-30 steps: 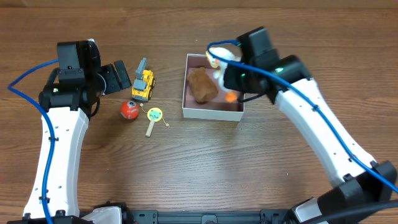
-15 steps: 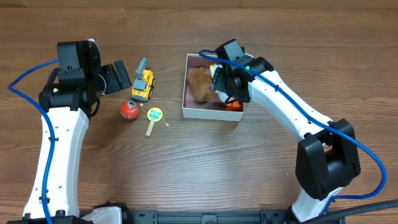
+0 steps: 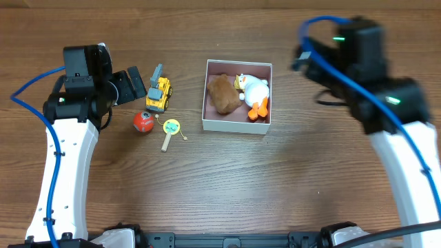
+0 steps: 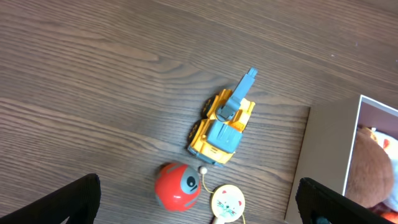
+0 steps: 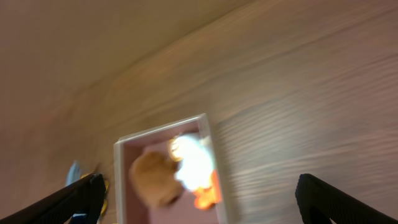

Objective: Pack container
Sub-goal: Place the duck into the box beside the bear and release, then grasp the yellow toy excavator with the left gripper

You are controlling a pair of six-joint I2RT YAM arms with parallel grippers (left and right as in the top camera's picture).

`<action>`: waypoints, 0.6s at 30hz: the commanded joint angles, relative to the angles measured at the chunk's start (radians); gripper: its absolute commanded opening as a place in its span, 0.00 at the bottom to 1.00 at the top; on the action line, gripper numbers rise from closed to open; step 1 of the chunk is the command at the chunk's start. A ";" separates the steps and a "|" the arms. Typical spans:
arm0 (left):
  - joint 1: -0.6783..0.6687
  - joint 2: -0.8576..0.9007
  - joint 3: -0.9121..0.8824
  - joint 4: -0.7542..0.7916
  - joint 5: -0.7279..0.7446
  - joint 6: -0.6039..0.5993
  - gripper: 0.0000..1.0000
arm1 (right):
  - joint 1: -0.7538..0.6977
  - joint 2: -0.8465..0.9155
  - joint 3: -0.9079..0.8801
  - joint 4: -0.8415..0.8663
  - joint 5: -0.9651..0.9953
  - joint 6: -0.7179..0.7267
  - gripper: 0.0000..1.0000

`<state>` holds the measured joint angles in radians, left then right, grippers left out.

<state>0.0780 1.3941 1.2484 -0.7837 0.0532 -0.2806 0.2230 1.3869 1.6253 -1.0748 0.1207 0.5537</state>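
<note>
I should take the yellow toy truck (image 3: 158,94) with my left gripper and pack it along the container's near side (image 3: 238,120). The truck is across the container from my right gripper.
The container (image 3: 234,126), a white box with a pink inside, stands at the table's middle. In it lie a brown plush (image 3: 222,94) and a white duck with orange feet (image 3: 255,93). My right gripper (image 3: 308,56) is open and empty, blurred, high and to the right of the box. In the right wrist view the right gripper (image 5: 199,196) looks down on the container (image 5: 163,132) from a distance. My left gripper (image 3: 131,86) is open over the loose toys on the left. In its wrist view, the left gripper (image 4: 196,202) brackets a red ball (image 4: 178,186).
Left of the box lie a yellow toy truck (image 3: 159,91), the red ball (image 3: 143,121) and a yellow cat-face rattle (image 3: 171,131). The left wrist view shows the truck (image 4: 224,127), the rattle (image 4: 227,202) and the box's left wall (image 4: 323,155).
My right gripper opened, left the white duck in the container and swung away up to the right. The left arm has stayed still.
</note>
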 commanded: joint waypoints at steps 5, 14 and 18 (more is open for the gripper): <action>-0.041 0.152 0.148 0.016 0.190 0.167 0.98 | -0.214 0.003 0.004 -0.162 -0.002 -0.001 1.00; -0.062 0.654 0.650 -0.441 0.121 0.470 0.93 | -0.219 0.034 0.004 -0.192 -0.002 -0.005 1.00; -0.106 0.760 0.649 -0.478 0.114 0.521 0.89 | -0.219 0.034 0.004 -0.192 -0.001 -0.005 1.00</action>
<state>0.0139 2.0872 1.8767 -1.2442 0.1738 0.1616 0.0071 1.4242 1.6238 -1.2713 0.1120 0.5522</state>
